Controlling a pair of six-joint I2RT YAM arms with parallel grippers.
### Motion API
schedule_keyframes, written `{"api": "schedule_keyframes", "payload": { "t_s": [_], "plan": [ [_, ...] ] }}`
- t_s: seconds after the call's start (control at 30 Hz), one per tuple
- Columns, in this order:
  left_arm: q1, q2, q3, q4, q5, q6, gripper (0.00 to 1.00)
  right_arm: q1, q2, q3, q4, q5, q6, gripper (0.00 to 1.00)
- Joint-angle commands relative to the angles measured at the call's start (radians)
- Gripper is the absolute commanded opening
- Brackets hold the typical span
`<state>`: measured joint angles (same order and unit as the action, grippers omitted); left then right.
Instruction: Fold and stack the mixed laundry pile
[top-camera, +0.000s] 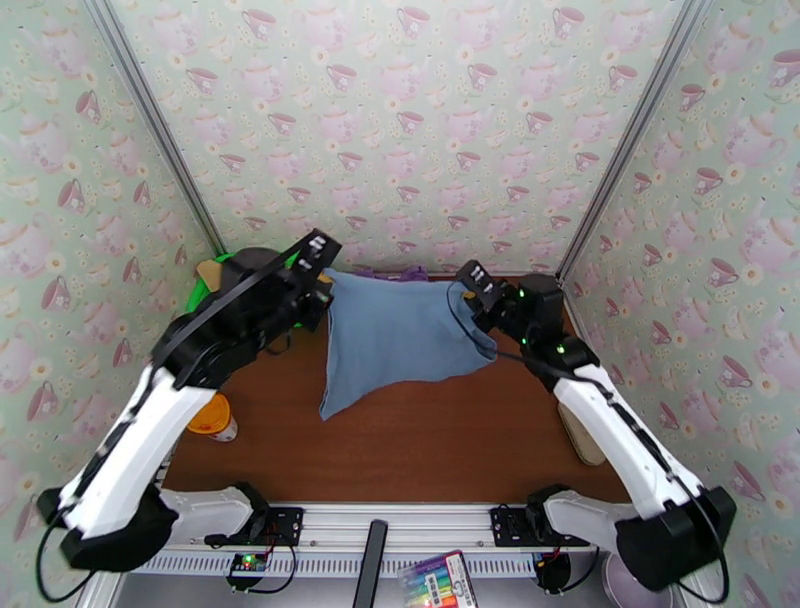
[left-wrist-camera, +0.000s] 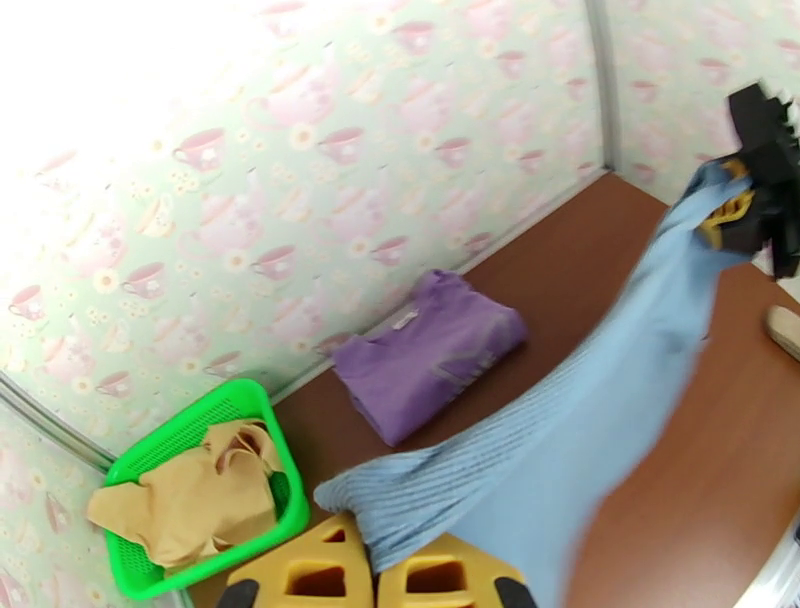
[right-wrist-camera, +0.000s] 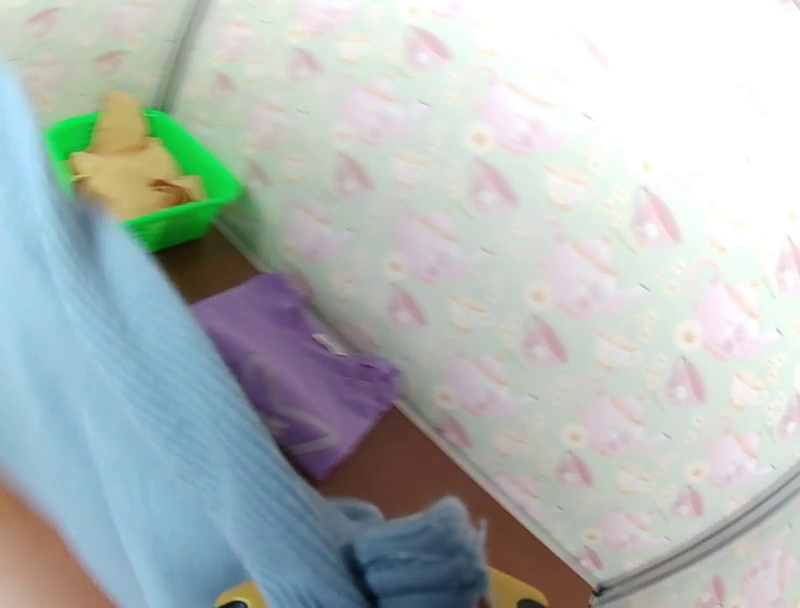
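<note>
My right gripper should smoothly take the shirt by its ribbed hem after I lay the shirt down and before I spread it, because the slate-blue shirt bunches at my right gripper.
A slate-blue shirt (top-camera: 400, 335) hangs spread above the brown table, held by a top corner on each side. My left gripper (top-camera: 322, 290) is shut on its left corner; in the left wrist view the yellow fingers (left-wrist-camera: 300, 572) pinch the ribbed cloth (left-wrist-camera: 520, 460). My right gripper (top-camera: 462, 300) is shut on the right corner, where the cloth bunches (right-wrist-camera: 420, 560). A purple T-shirt (left-wrist-camera: 430, 350) lies folded by the back wall, and it shows again in the right wrist view (right-wrist-camera: 290, 370). The tan-yellow garment (left-wrist-camera: 190, 490) lies crumpled in the green mesh basket (left-wrist-camera: 225, 405).
The basket (top-camera: 205, 285) stands in the back left corner, mostly behind my left arm. An orange-capped container (top-camera: 215, 418) sits near the left table edge. A flat tan object (top-camera: 580, 440) lies at the right edge. Wallpapered walls close three sides.
</note>
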<state>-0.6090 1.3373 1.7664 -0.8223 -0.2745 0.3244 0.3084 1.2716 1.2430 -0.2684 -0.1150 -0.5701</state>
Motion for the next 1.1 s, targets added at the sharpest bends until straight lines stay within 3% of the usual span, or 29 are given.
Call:
{"api": "schedule_keyframes", "payload": {
  "t_s": [0.0,0.17,0.27,0.4,0.5,0.53,0.6,0.63,0.73,0.87,1.0,1.07],
  "plan": [
    [0.064,0.116,0.102,0.120,-0.014,0.051,0.00,-0.031,0.103,0.147,-0.045,0.074,0.030,0.00],
    [0.137,0.276,0.275,0.116,0.057,0.048,0.00,-0.035,0.189,0.290,-0.046,0.092,0.065,0.00],
    [0.140,0.270,0.270,0.132,0.094,0.039,0.00,-0.035,0.141,0.229,-0.004,0.096,0.104,0.00],
    [0.128,0.135,0.024,0.241,0.108,0.008,0.00,-0.035,-0.001,-0.031,0.109,0.097,0.194,0.00],
    [0.104,-0.011,-0.279,0.346,0.106,-0.057,0.00,-0.033,-0.119,-0.281,0.170,0.067,0.347,0.00],
    [0.089,-0.060,-0.392,0.384,0.097,-0.089,0.00,-0.032,-0.162,-0.379,0.194,0.046,0.408,0.05],
    [0.057,-0.143,-0.595,0.447,0.083,-0.165,0.00,-0.029,-0.235,-0.547,0.249,0.016,0.526,0.42],
    [0.039,-0.185,-0.697,0.486,0.067,-0.219,0.00,-0.025,-0.276,-0.633,0.280,0.003,0.584,0.55],
    [0.012,-0.284,-0.967,0.604,0.018,-0.373,0.00,-0.022,-0.414,-0.804,0.335,-0.026,0.683,0.81],
    [0.012,-0.337,-1.135,0.659,-0.079,-0.473,0.00,-0.022,-0.527,-0.815,0.223,-0.024,0.651,0.91],
    [0.012,-0.334,-1.152,0.637,-0.171,-0.502,0.00,-0.022,-0.528,-0.736,0.148,-0.051,0.622,0.91],
    [0.013,-0.334,-1.155,0.630,-0.217,-0.516,0.00,-0.023,-0.496,-0.702,0.153,-0.134,0.630,0.93]
  ]
}}
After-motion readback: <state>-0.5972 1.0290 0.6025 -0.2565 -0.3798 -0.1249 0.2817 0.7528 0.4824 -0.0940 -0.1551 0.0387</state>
